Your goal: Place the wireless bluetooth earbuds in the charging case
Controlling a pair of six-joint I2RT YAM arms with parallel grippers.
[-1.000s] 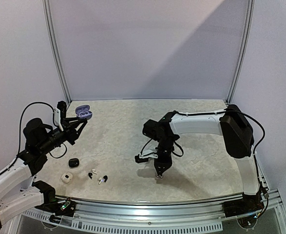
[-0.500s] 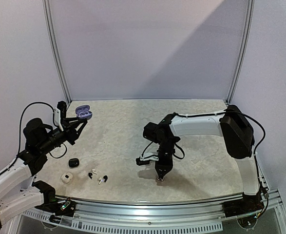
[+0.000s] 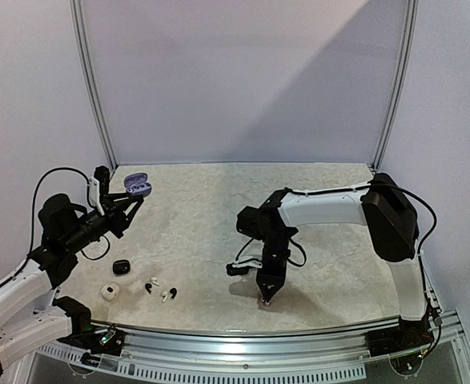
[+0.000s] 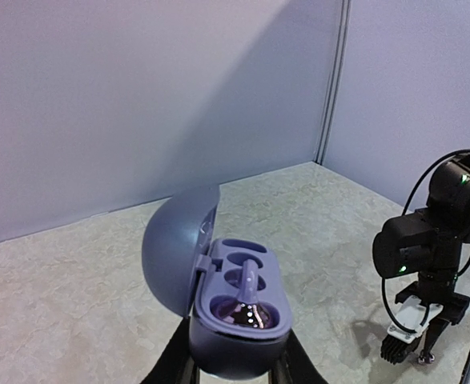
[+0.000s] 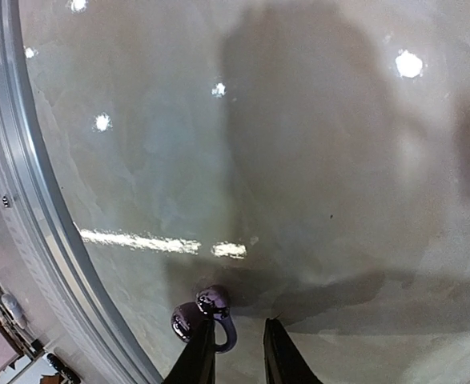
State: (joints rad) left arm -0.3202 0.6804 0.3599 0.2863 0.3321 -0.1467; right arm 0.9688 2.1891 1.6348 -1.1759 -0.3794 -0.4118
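Note:
The loose lavender earbud's round ends [image 5: 199, 310] are off to one side of the right gripper's open fingers, so the robot should next close these fingers on the earbud's curved stem [image 5: 230, 334].
My left gripper [image 3: 127, 202] is shut on the greyish-lavender charging case [image 3: 137, 186] and holds it up at the back left with its lid open. In the left wrist view the case [image 4: 239, 336] holds one lavender earbud [image 4: 247, 298], and its other sockets are empty. My right gripper [image 3: 265, 298] is low over the table near the front edge. In the right wrist view its fingers [image 5: 239, 326] stand slightly apart. A second lavender earbud [image 5: 213, 302] lies on the table at the left fingertip, its stem curving into the gap.
A black case [image 3: 121, 266] and a white case [image 3: 110, 291] lie front left. Tiny black and white earbuds [image 3: 161, 289] lie beside them. The metal front rail [image 5: 34, 240] runs close to my right gripper.
My right gripper has moved toward the front edge. The left arm and the case have not moved.

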